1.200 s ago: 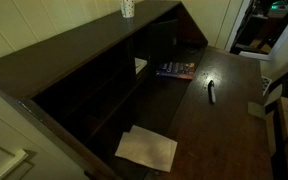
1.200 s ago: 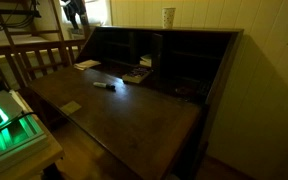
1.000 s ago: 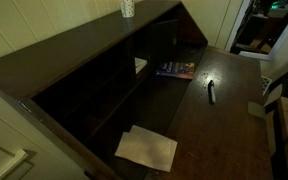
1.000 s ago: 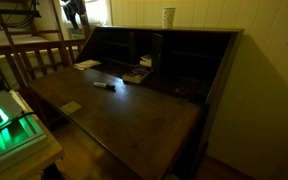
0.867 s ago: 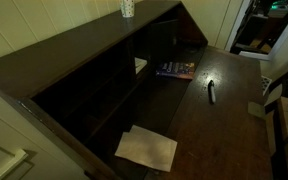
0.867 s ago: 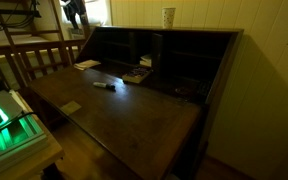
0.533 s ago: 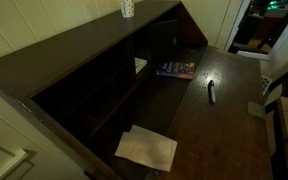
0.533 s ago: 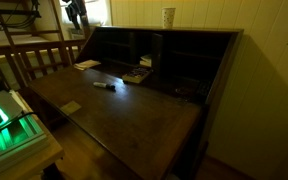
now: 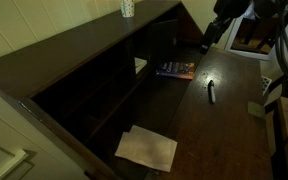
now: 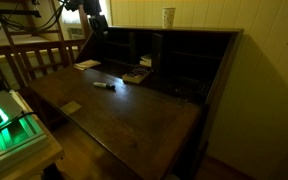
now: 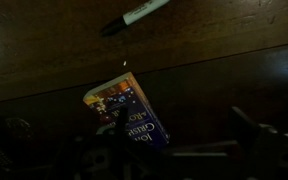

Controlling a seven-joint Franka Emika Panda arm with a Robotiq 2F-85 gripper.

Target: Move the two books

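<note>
The dark blue book (image 9: 175, 70) lies flat and clear of the pen. My open gripper should keep moving down toward the book (image 11: 130, 108) and close there.
The dark blue book (image 9: 176, 69) with orange-yellow marks lies flat at the back of the desk's fold-down leaf, by the cubbies; it shows in the other exterior view (image 10: 135, 75) and in the wrist view (image 11: 129, 112). The pale whitish-green book (image 9: 141, 65) lies in a cubby just behind it (image 10: 144, 62); I cannot make it out in the dark wrist view. My gripper (image 9: 206, 40) hangs in the air above the blue book (image 10: 97, 25). In the wrist view its fingers (image 11: 184, 150) stand apart, open and empty.
A white pen (image 9: 211, 90) with a black cap lies on the leaf (image 10: 104, 85) (image 11: 134, 15). A white sheet of paper (image 9: 147, 148) lies at one end (image 10: 87, 64). A small tan block (image 9: 256, 109) sits near the front edge. A cup (image 9: 127, 8) stands on the desk top.
The arm and gripper have come into exterior view 1, above the blue book's end of the desk. Books, pen and paper have not moved.
</note>
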